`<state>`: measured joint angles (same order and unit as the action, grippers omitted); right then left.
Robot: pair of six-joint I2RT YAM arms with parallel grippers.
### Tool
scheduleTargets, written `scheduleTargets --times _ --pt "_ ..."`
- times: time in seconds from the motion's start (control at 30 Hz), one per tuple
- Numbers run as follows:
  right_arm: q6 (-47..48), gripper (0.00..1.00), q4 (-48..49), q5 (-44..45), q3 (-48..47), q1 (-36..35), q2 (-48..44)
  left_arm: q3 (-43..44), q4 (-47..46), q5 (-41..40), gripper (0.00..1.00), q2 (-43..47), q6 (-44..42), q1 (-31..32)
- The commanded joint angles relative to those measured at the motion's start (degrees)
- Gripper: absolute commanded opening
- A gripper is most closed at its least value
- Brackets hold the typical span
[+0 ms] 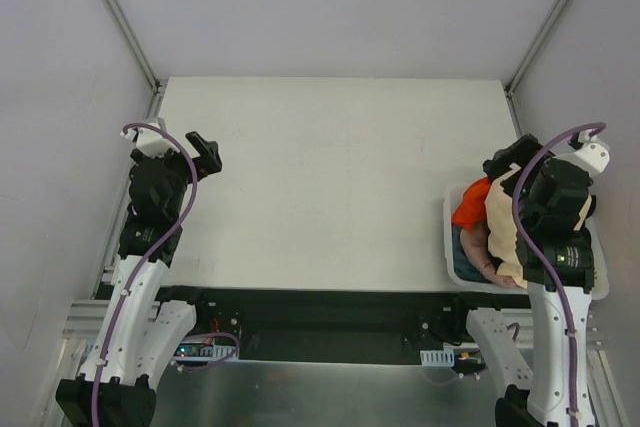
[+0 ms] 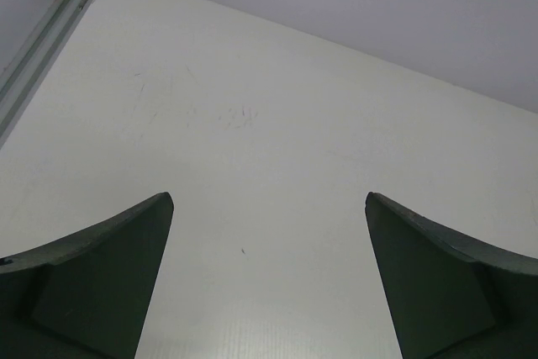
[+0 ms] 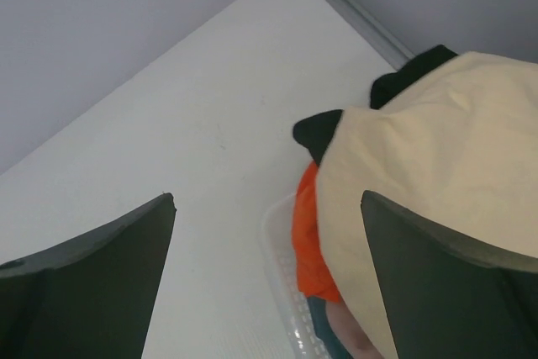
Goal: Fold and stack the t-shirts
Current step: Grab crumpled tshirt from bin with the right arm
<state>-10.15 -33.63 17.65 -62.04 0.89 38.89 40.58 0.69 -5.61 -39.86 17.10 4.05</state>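
The peach-yellow shirt (image 1: 505, 232) is uncovered on top of the orange shirt. I should next move my open right gripper down until its fingers close on the top cloth (image 3: 402, 181).
Several t-shirts are heaped in a white lattice basket (image 1: 447, 237) at the right table edge. A large peach-yellow shirt (image 1: 503, 232) lies on top, with an orange one (image 1: 470, 205) under its left side and a pinkish one (image 1: 490, 269) at the near end. In the right wrist view the peach-yellow shirt (image 3: 420, 166) covers the orange shirt (image 3: 309, 241) and black cloth (image 3: 319, 130). My right gripper (image 3: 265, 199) is open and empty, hovering above the basket's far left side (image 1: 508, 157). My left gripper (image 1: 207, 150) is open and empty above the bare table (image 2: 269, 199).
The white table (image 1: 330, 177) is enclosed by grey walls behind and at both sides. The basket rim (image 3: 282, 266) shows below my right gripper. Dark teal cloth (image 1: 468, 252) lies low in the basket. Metal rails run along the table's left edge (image 2: 42, 39).
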Motion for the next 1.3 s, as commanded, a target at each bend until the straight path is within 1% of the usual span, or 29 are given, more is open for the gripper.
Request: scheduleTargets --times 0.0,0.03,0.1,0.13,0.2,0.3,0.33,0.43,0.5,0.53,0.57,0.6,0.63,0.67,0.7,0.73,0.77,0.8,1.0,1.1,1.2,1.23,1.27 --pt "-2.2 0.96 -12.0 17.3 -3.6 0.3 5.2 0.3 -2.6 -1.5 0.99 -0.4 0.7 -0.2" --pt "-1.9 0.96 -13.3 18.7 -4.0 0.7 6.4 0.4 -2.6 -1.5 0.99 -0.6 0.7 -0.2" --pt "1.2 0.96 -13.3 13.6 -5.2 1.6 9.8 0.4 -2.6 -1.6 0.99 -0.9 0.9 -0.2" --pt "1.3 0.96 -15.0 12.1 -6.1 2.6 10.9 0.5 -2.6 -1.5 1.00 -1.2 1.0 -0.2" --pt "0.4 0.96 -16.6 11.9 -7.7 4.2 14.4 0.7 -2.5 -1.1 0.99 -1.8 1.1 -0.2" --pt "-0.1 0.96 -16.8 10.5 -8.1 9.9 18.3 0.9 -2.4 -0.5 0.99 -2.3 1.4 -0.2" --pt "-0.7 0.96 -17.4 9.4 -8.3 13.0 19.1 0.9 -2.4 -0.3 0.99 -2.4 1.4 -0.2" --pt "-1.3 0.96 -15.7 7.3 -6.8 17.6 21.4 1.1 -2.4 -0.2 0.99 -2.9 1.4 -0.2" --pt "-1.1 0.99 -13.8 2.9 -5.8 19.6 22.6 1.2 -2.4 -0.1 0.99 -3.2 1.5 -0.2" --pt "-1.1 0.93 -13.2 -1.0 -5.5 21.5 23.6 1.3 -2.3 0.0 0.99 -3.3 1.6 -0.2" --pt "-0.9 0.83 -12.5 -2.4 -5.2 22.3 23.7 1.3 -2.3 0.0 0.99 -3.4 1.7 -0.2" --pt "-1.1 0.76 -11.5 -2.8 -4.7 22.7 23.9 1.3 -2.2 0.0 0.99 -3.3 1.6 -0.2" --pt "-1.4 0.65 -11.5 -3.1 -4.8 23.4 24.6 1.3 -2.1 -0.2 0.99 -3.3 1.5 -0.2" --pt "-1.4 0.49 -11.4 -3.8 -4.9 23.8 24.6 1.3 -2.1 -0.4 0.99 -3.1 1.6 -0.2" --pt "-1.3 0.40 -11.3 -4.7 -4.9 24.7 24.7 1.3 -2.0 -0.4 0.99 -3.1 1.7 -0.2" --pt "-1.3 0.23 -10.9 -6.9 -4.8 25.0 24.3 1.3 -2.0 -0.5 0.99 -3.0 1.7 -0.2" --pt "-1.3 0.15 -10.6 -7.7 -4.8 25.2 23.7 1.3 -2.0 -0.4 0.99 -2.9 1.7 -0.2" --pt "-1.4 0.01 -10.0 -8.2 -4.7 25.3 23.2 1.2 -2.0 -0.4 0.99 -3.0 1.7 -0.2" --pt "-1.1 0.01 -7.5 -7.1 -5.4 25.4 15.9 1.3 -1.8 -0.9 0.99 -2.9 2.0 -0.2" --pt "-1.4 0.01 -5.7 -9.0 -6.9 25.4 12.6 1.3 -1.7 -0.7 0.99 -2.8 2.0 -0.2" --pt "-2.0 0.01 -3.4 -15.3 -10.7 25.4 11.4 1.3 -1.7 -0.2 0.99 -2.9 2.2 -0.2" --pt "-2.1 0.01 -2.9 -20.4 -12.0 25.4 11.6 1.3 -1.7 -0.1 0.99 -2.9 2.2 -0.2" --pt "-2.2 0.01 -2.4 -22.6 -13.2 25.4 11.8 1.3 -1.7 0.0 0.99 -2.9 2.3 -0.2"
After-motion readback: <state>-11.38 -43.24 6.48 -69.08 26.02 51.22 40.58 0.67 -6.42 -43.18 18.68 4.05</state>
